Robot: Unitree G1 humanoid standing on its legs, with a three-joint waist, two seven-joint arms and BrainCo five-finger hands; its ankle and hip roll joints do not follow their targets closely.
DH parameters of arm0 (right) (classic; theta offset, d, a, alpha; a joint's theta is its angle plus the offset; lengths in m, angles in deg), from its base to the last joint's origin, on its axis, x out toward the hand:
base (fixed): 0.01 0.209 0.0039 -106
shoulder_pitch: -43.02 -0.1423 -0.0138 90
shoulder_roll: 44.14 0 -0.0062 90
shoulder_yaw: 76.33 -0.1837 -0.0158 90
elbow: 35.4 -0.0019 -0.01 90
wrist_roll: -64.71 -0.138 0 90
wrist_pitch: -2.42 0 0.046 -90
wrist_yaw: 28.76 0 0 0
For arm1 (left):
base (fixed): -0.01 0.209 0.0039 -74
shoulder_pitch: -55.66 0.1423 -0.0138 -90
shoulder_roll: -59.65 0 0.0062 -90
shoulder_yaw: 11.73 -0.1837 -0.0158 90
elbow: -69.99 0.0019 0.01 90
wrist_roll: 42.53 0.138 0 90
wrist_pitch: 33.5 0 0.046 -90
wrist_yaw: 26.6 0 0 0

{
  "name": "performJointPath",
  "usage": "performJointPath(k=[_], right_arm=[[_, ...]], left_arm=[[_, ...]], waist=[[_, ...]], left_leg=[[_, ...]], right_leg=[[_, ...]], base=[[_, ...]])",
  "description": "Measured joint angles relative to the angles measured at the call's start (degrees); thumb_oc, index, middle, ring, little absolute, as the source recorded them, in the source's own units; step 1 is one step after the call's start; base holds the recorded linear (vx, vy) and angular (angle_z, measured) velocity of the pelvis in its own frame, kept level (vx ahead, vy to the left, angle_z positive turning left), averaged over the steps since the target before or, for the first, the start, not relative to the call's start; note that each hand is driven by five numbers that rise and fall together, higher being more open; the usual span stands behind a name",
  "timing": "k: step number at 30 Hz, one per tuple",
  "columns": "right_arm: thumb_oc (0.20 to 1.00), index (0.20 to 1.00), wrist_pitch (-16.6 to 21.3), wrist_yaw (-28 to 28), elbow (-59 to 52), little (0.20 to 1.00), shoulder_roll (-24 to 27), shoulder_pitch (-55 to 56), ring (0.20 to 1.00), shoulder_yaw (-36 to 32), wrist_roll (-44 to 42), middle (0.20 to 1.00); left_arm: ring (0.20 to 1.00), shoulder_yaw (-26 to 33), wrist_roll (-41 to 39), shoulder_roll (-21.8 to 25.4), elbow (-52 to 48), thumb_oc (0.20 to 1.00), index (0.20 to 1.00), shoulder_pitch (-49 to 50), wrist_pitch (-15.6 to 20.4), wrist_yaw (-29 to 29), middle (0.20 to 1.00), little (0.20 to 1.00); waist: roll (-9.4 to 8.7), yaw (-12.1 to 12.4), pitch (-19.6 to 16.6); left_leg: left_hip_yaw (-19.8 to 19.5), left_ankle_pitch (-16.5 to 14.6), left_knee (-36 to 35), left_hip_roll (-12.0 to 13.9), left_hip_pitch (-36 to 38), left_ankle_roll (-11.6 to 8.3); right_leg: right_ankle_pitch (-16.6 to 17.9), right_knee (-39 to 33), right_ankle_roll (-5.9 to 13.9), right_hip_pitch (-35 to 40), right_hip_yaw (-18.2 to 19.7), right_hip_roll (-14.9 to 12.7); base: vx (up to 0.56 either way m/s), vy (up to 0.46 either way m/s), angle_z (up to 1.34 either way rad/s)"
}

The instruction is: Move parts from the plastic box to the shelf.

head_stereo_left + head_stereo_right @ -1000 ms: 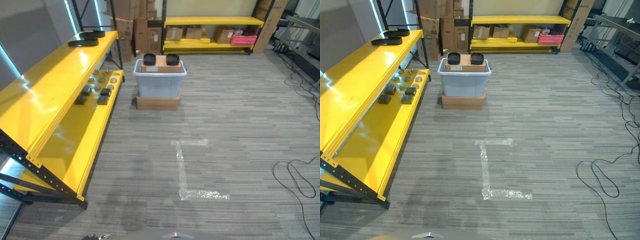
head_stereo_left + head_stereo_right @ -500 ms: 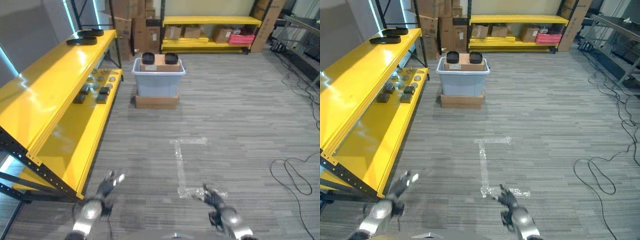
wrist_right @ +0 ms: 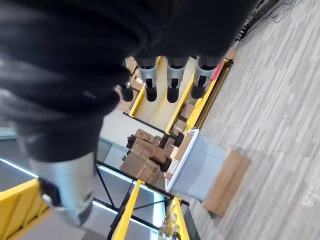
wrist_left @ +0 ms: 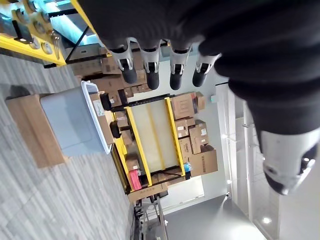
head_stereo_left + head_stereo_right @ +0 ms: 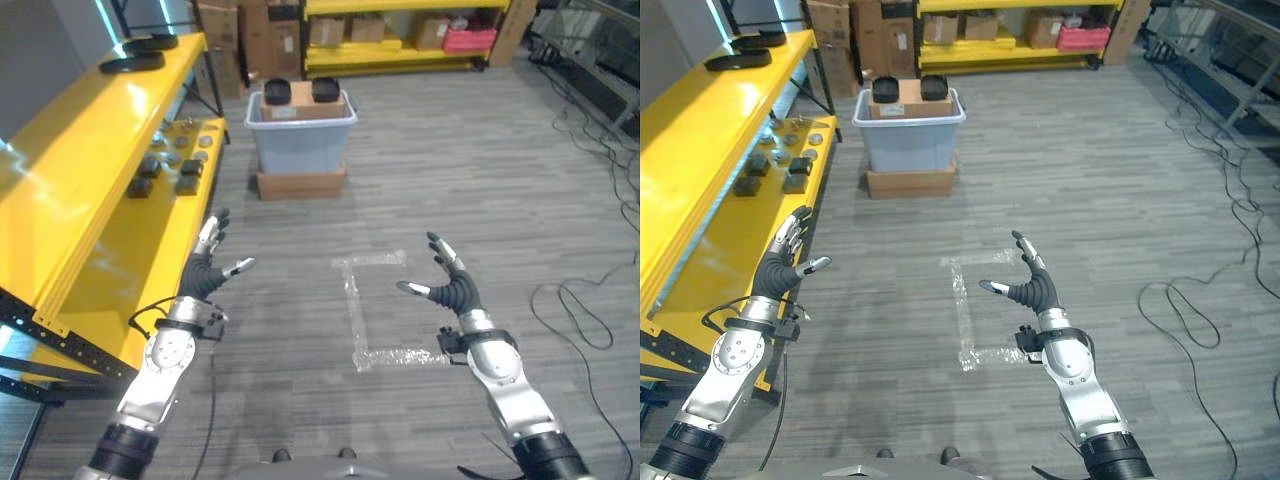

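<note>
The black part [image 5: 326, 91] perches on top of the carton [image 5: 298, 103], so it will come free at once and leave the carton behind when I lift it.
A grey plastic box [image 5: 300, 142] stands on a flat cardboard base on the floor far ahead, with two black round parts [image 5: 276, 92] and a carton on top of it. The long yellow shelf [image 5: 80, 160] runs along the left; several small dark and metal parts [image 5: 160, 178] lie on its lower level. My left hand [image 5: 203, 275] is raised beside the shelf's edge, fingers straight and spread, holding nothing. My right hand [image 5: 457, 293] hovers over the floor at the right, also open and empty. Both are well short of the box, which also appears past the fingers in the wrist views [image 4: 75, 125] [image 3: 200, 170].
Two black oblong trays [image 5: 130, 62] lie on the shelf's top at the far end. White tape marks [image 5: 358, 300] cross the carpet between my hands. A second yellow rack with cartons [image 5: 400, 45] lines the back wall. Cables [image 5: 590, 300] trail on the floor at right.
Both arms have risen from the bottom edge to mid-picture, fingers spread. The whole scene has shifted upward and left, so the camera moved.
</note>
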Motion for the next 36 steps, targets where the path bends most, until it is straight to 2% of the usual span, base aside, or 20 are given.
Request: performJointPath(k=[6,8,9,10,11,12,14,16,18,19,21,22,24,26,28,29,30,33,34,36], right_arm=[[1.0,1.0,1.03,2.55,-3.41,1.0,-1.73,-2.2,1.0,3.37,-3.99,1.0],[1.0,1.0,1.46,3.08,-3.06,1.0,-2.78,-3.23,1.0,3.42,-6.09,1.0],[1.0,1.0,1.45,3.4,-3.07,1.0,-2.57,-3.65,1.0,3.42,-6.63,1.0],[1.0,1.0,1.61,3.81,-2.89,1.0,-2.74,-3.96,1.0,3.54,-6.8,1.0],[1.0,1.0,1.62,3.84,-2.71,1.0,-2.74,-4.37,1.0,3.45,-6.86,1.0],[1.0,1.0,1.6,4.44,-2.46,1.0,-2.39,-5.45,1.0,3.21,-7.13,1.0],[1.0,1.0,1.98,4.4,-1.55,1.0,-2.07,-7.14,1.0,3.61,-7.74,1.0],[1.0,1.0,1.62,4.13,-1.01,1.0,-1.47,-7.86,1.0,3.98,-7.55,1.0],[1.0,1.0,1.52,4.11,-1.1,1.0,-0.64,-8.29,1.0,5.09,-6.94,1.0],[1.0,1.0,1.47,4.37,-2.22,1.0,-1.48,-7.89,1.0,5.53,-5.45,1.0],[1.0,1.0,1.46,4.38,-3.07,1.0,-1.22,-7.08,1.0,7.55,-5.47,1.0],[1.0,1.0,1.6,4.44,-4.13,1.0,-1.29,-5.9,1.0,7.48,-5.48,1.0],[1.0,1.0,0.99,4.53,-3.31,1.0,-4.04,-5.36,1.0,9.63,-5.57,1.0],[1.0,1.0,1.06,5.02,-4.04,1.0,-5.72,-4.37,1.0,10.72,-5.59,1.0],[1.0,1.0,0.79,5.25,-3.96,1.0,-5.71,-5.75,1.0,11.18,-5.68,1.0],[1.0,1.0,0.79,5.25,-3.96,1.0,-5.71,-5.75,1.0,11.18,-5.68,1.0],[1.0,1.0,0.3,6.6,-3.92,1.0,-6.44,-7.46,1.0,11.45,-5.67,1.0],[1.0,1.0,0.1,7.24,-3.98,1.0,-6.45,-7.24,1.0,11.53,-5.7,1.0],[1.0,1.0,0.12,7.41,-4.17,1.0,-5.46,-6.81,1.0,11.34,-6.24,1.0],[1.0,1.0,0.1,7.47,-4.13,1.0,-5.57,-6.52,1.0,11.49,-6.45,1.0]], left_arm=[[1.0,-1.18,-3.86,-0.05,0.42,1.0,1.0,-0.85,-0.39,-2.01,1.0,1.0],[1.0,-1.59,-5.42,0.21,0.6,1.0,1.0,-4.18,-0.49,-2.25,1.0,1.0],[1.0,-1.8,-5.81,0.15,0.59,1.0,1.0,-4.95,-0.41,-2.27,1.0,1.0],[1.0,-2.62,-5.88,0.07,1.35,1.0,1.0,-4.77,-0.39,-1.98,1.0,1.0],[1.0,-2.85,-5.86,-0.15,1.7,1.0,1.0,-4.84,-0.39,-1.99,1.0,1.0],[1.0,-2.84,-5.73,-0.94,2.09,1.0,1.0,-3.99,-0.41,-1.82,1.0,1.0],[1.0,-2.71,-5.71,-1.07,2.8,1.0,1.0,-1.86,-0.36,-1.83,1.0,1.0],[1.0,-2.7,-5.59,-1.43,3.55,1.0,1.0,-2.0,-0.42,-1.61,1.0,1.0],[1.0,-2.56,-5.53,-1.89,3.39,1.0,1.0,-2.26,-0.38,-1.52,1.0,1.0],[1.0,-2.65,-4.92,-2.55,3.13,1.0,1.0,-2.17,-0.42,-1.43,1.0,1.0],[1.0,-3.01,-3.98,-2.54,2.71,1.0,1.0,-1.18,-0.42,-1.54,1.0,1.0],[1.0,-3.42,-3.45,-2.24,2.31,1.0,1.0,-1.35,-0.49,-1.55,1.0,1.0],[1.0,-3.38,-3.37,-0.87,2.65,1.0,1.0,-2.03,-0.77,-1.6,1.0,1.0],[1.0,-3.46,-3.35,1.07,2.66,1.0,1.0,-2.87,-0.81,-1.9,1.0,1.0],[1.0,-3.58,-3.2,2.0,2.46,1.0,1.0,-4.43,-0.83,-1.96,1.0,1.0],[1.0,-3.58,-3.2,2.0,2.46,1.0,1.0,-4.43,-0.83,-1.96,1.0,1.0],[1.0,-3.07,-2.37,2.4,3.53,1.0,1.0,-5.35,-1.33,-1.81,1.0,1.0],[1.0,-2.77,-2.2,2.3,3.87,1.0,1.0,-5.3,-1.61,-1.97,1.0,1.0],[1.0,-1.56,-2.23,2.04,3.06,1.0,1.0,-4.28,-1.56,-2.29,1.0,1.0],[1.0,-0.02,-2.23,2.17,2.48,1.0,1.0,-2.71,-1.25,-2.76,1.0,1.0]], waist=[[-1.46,0.03,2.69],[-4.98,2.76,5.54],[-5.83,3.68,6.78],[-5.85,5.62,7.26],[-5.88,5.75,7.62],[-5.13,6.36,8.75],[-2.33,7.94,7.96],[-0.64,8.72,7.57],[0.31,9.33,6.83],[-0.18,10.1,6.24],[0.05,9.98,3.01],[0.29,8.82,1.79],[-2.11,7.94,1.41],[-4.59,6.82,0.13],[-4.15,5.97,0.07],[-4.15,5.97,0.07],[-2.49,6.34,1.53],[-1.52,6.27,1.75],[-0.93,5.27,1.51],[-1.74,5.48,1.29]], left_leg=[[1.17,-1.84,7.36,1.12,-5.13,-2.4],[-2.71,-0.49,32.45,0.22,-18.64,-5.59],[-5.43,2.84,39.96,-0.75,-22.69,-6.09],[-8.38,1.59,43.24,-1.3,-28.81,-5.99],[-8.76,1.62,41.8,-1.33,-31.59,-5.63],[-8.53,1.26,30.33,-1.52,-33.76,-5.57],[-8.86,1.32,8.04,0.06,-30.28,-5.68],[-9.26,2.01,3.08,0.13,-29.75,-6.58],[-10.07,2.35,2.36,0.03,-28.46,-6.74],[-12.1,3.19,4.03,-1.15,-24.61,-3.18],[-13.53,3.2,2.78,-1.55,-19.41,-1.78],[-13.07,7.61,1.36,-1.45,-17.03,0.19],[-10.75,5.83,3.0,-2.94,-14.48,2.05],[-10.23,4.4,3.83,-5.61,-11.44,3.46],[-11.26,1.25,5.45,-7.49,-8.58,5.6],[-11.26,1.25,5.45,-7.49,-8.58,5.6],[-11.63,-1.0,6.78,-7.51,-5.75,5.82],[-11.59,-1.46,5.87,-7.03,-2.9,5.05],[-11.49,-6.8,4.84,-6.68,0.54,1.34],[-11.18,-8.05,3.95,-7.77,1.89,2.03]], right_leg=[[-2.02,5.15,-1.88,-4.51,1.68,0.76],[-3.82,9.08,-4.99,-6.7,1.47,-0.52],[-4.18,9.85,-4.86,-6.78,1.75,-1.12],[-4.69,9.08,-5.43,-5.84,1.35,-1.27],[-4.85,8.85,-6.06,-5.86,1.3,-1.26],[-5.25,7.17,-4.46,-5.36,1.3,-1.25],[-4.93,4.35,-4.42,-4.2,1.58,-0.3],[-4.25,4.06,-5.38,-3.07,2.15,0.72],[-4.9,3.38,-4.69,-2.37,3.38,1.1],[-6.94,4.34,-3.09,-0.39,6.26,0.65],[-9.86,6.82,-1.03,0.09,7.28,0.37],[-11.82,9.48,0.66,0.45,7.61,0.39],[-15.46,29.33,4.85,-6.18,7.81,-1.89],[-14.25,47.32,7.06,-12.74,6.98,-5.37],[-12.64,57.11,7.02,-17.71,5.97,-10.02],[-12.64,57.11,7.02,-17.71,5.97,-10.02],[-12.35,58.78,6.48,-20.78,-0.2,-14.9],[-11.89,56.47,5.67,-22.65,-3.41,-16.19],[-10.28,44.85,5.35,-25.34,-5.52,-15.55],[-8.97,37.8,5.18,-27.12,-6.2,-14.33]], base=[[0.05,-0.215,-0.15],[0.08,-0.131,0.19],[0.22,-0.042,0.06],[0.37,-0.011,0.13],[0.53,0.126,0.26],[0.43,0.108,0.1],[0.29,0.056,-0.35],[0.37,0.097,-0.25],[0.45,0.189,-0.4],[0.31,0.156,-0.76],[0.42,0.208,-0.68],[0.5,0.286,-0.43],[0.28,0.214,-0.35],[0.22,0.176,-0.09],[0.33,0.17,0.19],[0.24,0.049,0.02],[0.14,0.015,-0.09],[0.39,-0.017,0.09],[0.6,-0.098,0.1],[0.52,-0.088,-0.13]])
